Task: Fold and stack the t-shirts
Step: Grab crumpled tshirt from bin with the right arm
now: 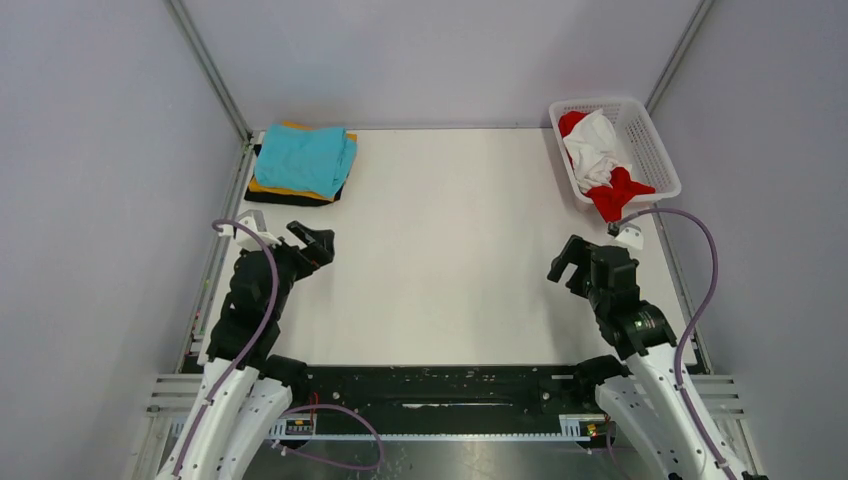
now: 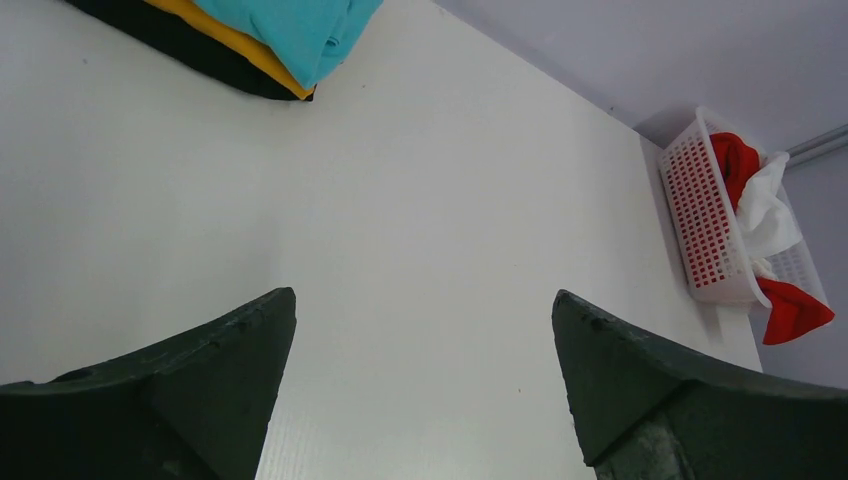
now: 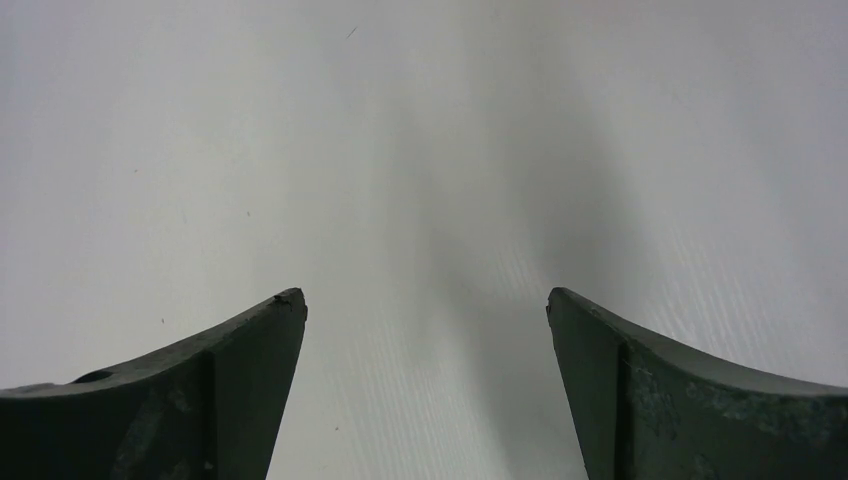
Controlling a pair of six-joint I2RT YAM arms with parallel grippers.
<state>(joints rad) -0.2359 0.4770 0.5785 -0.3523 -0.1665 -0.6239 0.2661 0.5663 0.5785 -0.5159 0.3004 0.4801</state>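
Note:
The white t-shirt (image 1: 594, 148) is uncovered and lies over the red t-shirt, so the robot's open right gripper should continue to head toward the basket (image 1: 615, 152) until its fingers can close on white cloth.
A folded stack lies at the table's far left: a teal t-shirt (image 1: 306, 158) on top, an orange one (image 1: 272, 188) under it and a black one (image 1: 300, 199) at the bottom. The stack also shows in the left wrist view, teal (image 2: 300, 30), orange (image 2: 225, 35), black (image 2: 170, 38). A white t-shirt (image 1: 597, 150) and a red t-shirt (image 1: 617, 194) lie crumpled in the basket; the red one hangs over its near rim. My left gripper (image 1: 318, 243) is open and empty, near the stack. My right gripper (image 1: 562, 262) is open and empty over bare table, short of the basket.
A white plastic mesh basket (image 1: 655, 150) stands at the far right corner, also in the left wrist view (image 2: 700, 220). The white table (image 1: 450, 260) is fenced by grey walls and metal rails. A black rail (image 1: 440, 385) runs along the near edge between the arm bases.

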